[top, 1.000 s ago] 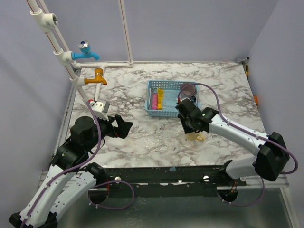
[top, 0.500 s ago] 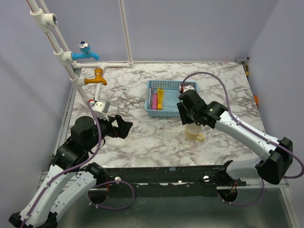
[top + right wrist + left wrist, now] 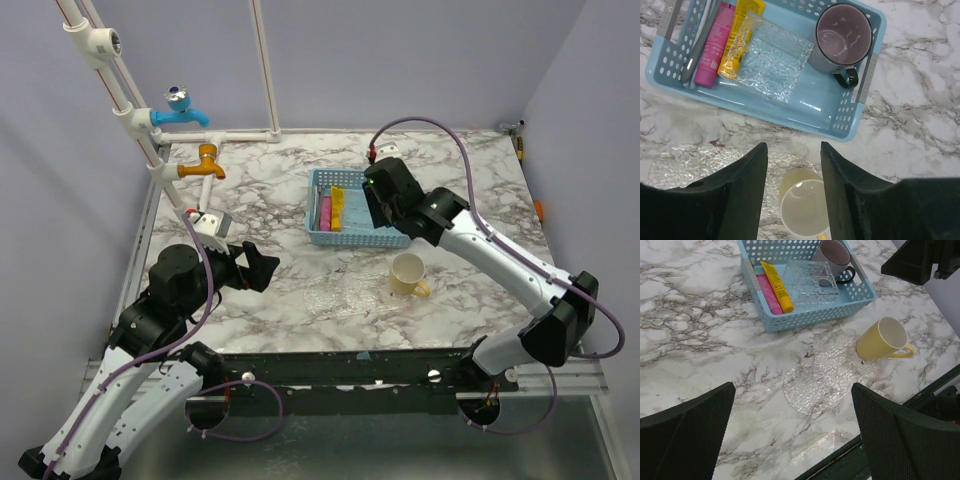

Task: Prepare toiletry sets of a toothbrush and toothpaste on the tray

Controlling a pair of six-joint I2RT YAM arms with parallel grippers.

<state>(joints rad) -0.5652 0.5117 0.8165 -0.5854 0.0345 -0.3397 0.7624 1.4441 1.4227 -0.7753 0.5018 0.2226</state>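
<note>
The mauve cup [image 3: 842, 40] is upright in the blue basket, and its opening is uncovered. My right gripper continues to move closer until its open fingers are on both sides of the mauve cup's rim [image 3: 871, 39].
The yellow toothpaste [image 3: 737, 37] and the pink toothpaste [image 3: 715, 42] lie side by side in the left part of the blue basket [image 3: 840, 117]; both also show in the top view, yellow [image 3: 339, 208] and pink [image 3: 326, 211]. A grey toothbrush [image 3: 694, 55] lies along the basket's left wall. The clear textured tray [image 3: 820, 382] lies flat on the table in front of the basket, with the cream mug [image 3: 802, 210] upright on its right end. My right gripper [image 3: 793, 150] is open and empty, above the basket's near edge. My left gripper [image 3: 792, 415] is open and empty, hanging over the table left of the tray.
A mauve cup [image 3: 844, 36] and a clear bubbly square piece [image 3: 772, 62] also sit in the basket. White pipes with a blue tap [image 3: 182, 108] and an orange tap [image 3: 205, 160] stand at the back left. The table's front rail [image 3: 350, 365] runs below the tray.
My right gripper has lifted off the cream mug and moved back over the basket. The mug stays on the clear tray. The left arm has not moved.
</note>
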